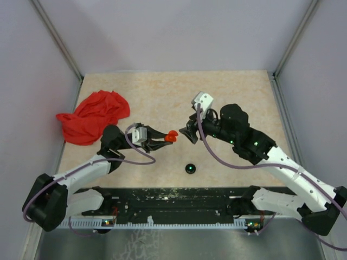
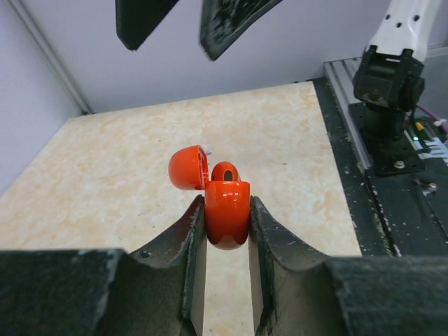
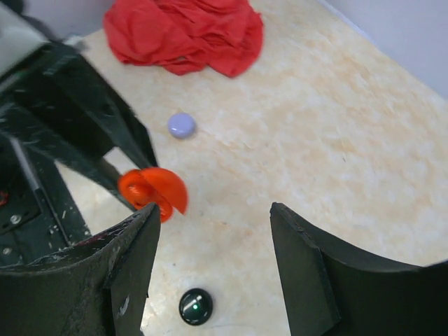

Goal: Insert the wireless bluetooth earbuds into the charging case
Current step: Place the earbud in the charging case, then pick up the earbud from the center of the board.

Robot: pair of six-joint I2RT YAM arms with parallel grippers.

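My empty right gripper should carry on going to a loose earbud and close there, as the charging case's domed lid stands open in my left gripper.
My left gripper is shut on a glossy orange-red charging case and holds it above the table. In the left wrist view the case stands upright between the fingers with its domed lid swung open to the left. A dark slot shows in its top. My right gripper is open and empty, just right of the case; its fingers are a little higher than the case, not over it. In the right wrist view the case sits by my right gripper's left finger. No loose earbud shows.
A crumpled red cloth lies at the far left. A round black disc with a green light rests near the front edge, below the grippers. A lavender disc lies on the table near the cloth. Black base rail runs along the front.
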